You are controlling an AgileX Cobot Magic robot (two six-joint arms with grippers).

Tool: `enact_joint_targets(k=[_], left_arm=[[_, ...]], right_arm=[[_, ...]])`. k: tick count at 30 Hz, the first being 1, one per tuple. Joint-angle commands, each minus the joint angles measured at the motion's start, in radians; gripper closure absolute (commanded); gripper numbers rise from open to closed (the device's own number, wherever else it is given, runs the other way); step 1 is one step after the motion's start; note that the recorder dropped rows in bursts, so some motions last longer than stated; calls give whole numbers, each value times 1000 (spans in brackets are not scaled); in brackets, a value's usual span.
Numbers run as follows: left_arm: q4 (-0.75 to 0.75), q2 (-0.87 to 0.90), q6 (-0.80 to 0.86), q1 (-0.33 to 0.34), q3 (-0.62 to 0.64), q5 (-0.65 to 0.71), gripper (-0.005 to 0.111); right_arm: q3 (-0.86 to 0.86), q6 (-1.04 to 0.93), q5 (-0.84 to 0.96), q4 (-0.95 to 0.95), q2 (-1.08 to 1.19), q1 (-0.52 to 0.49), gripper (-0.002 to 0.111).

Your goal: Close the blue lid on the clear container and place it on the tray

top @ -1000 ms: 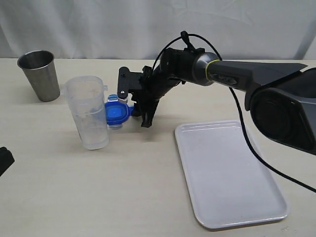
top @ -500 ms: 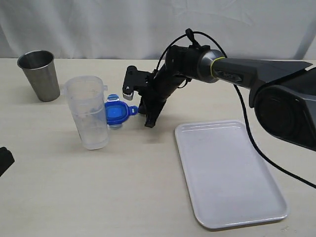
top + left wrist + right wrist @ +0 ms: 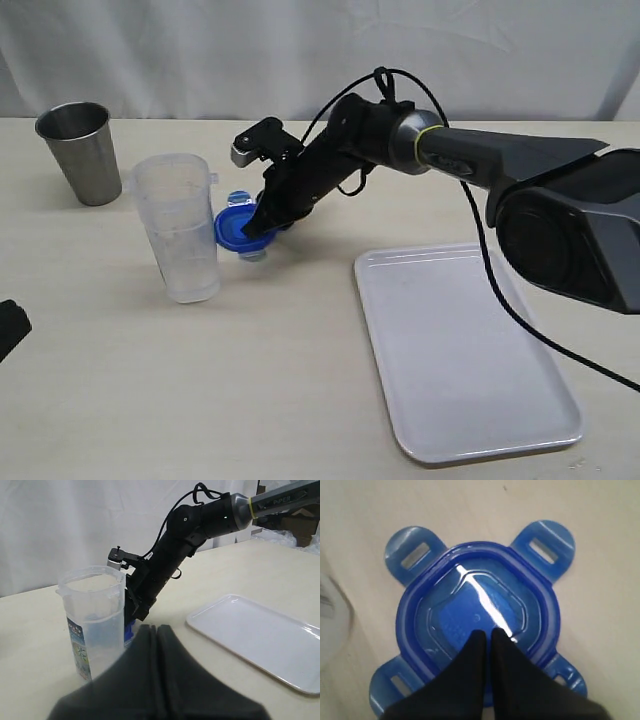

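I should open my right gripper's shut fingers and pinch a tab at the lid's edge, because they are over the blue lid's wide middle.
The clear container stands upright and open on the table; the left wrist view shows the container with a printed label. Beside it the blue lid lies flat on the table. In the right wrist view the lid shows its hollow side and four tabs. My right gripper is shut, and its fingertips sit over the lid's middle with nothing visible between them. My left gripper is shut and empty, held above the table at the near left, pointing toward the container. The white tray lies to the right.
A grey metal cup stands at the back left, behind the container. The right arm reaches across from the right, with its cable looping above it. A white curtain hangs behind the table.
The right gripper has gone from open to shut. Its wrist has turned and dipped left, bringing the fingertips down over the blue lid. Container and left gripper stay put, while the lid has turned and shifted slightly right.
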Motion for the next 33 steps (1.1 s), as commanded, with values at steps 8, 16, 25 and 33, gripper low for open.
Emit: enact_joint_targets(k=[8, 16, 25, 33], left_arm=[[-6, 5, -7, -3, 3, 2, 107], [-6, 5, -7, -3, 3, 11, 107], [-6, 5, -7, -3, 3, 13, 107], [-6, 5, -8, -3, 3, 13, 107]], right_arm=[[-3, 70, 288, -260, -32, -4, 104], [-3, 109, 451, -380, -32, -6, 104], [43, -75, 451, -145, -54, -1, 104], [128, -110, 451, -203, -117, -4, 92]])
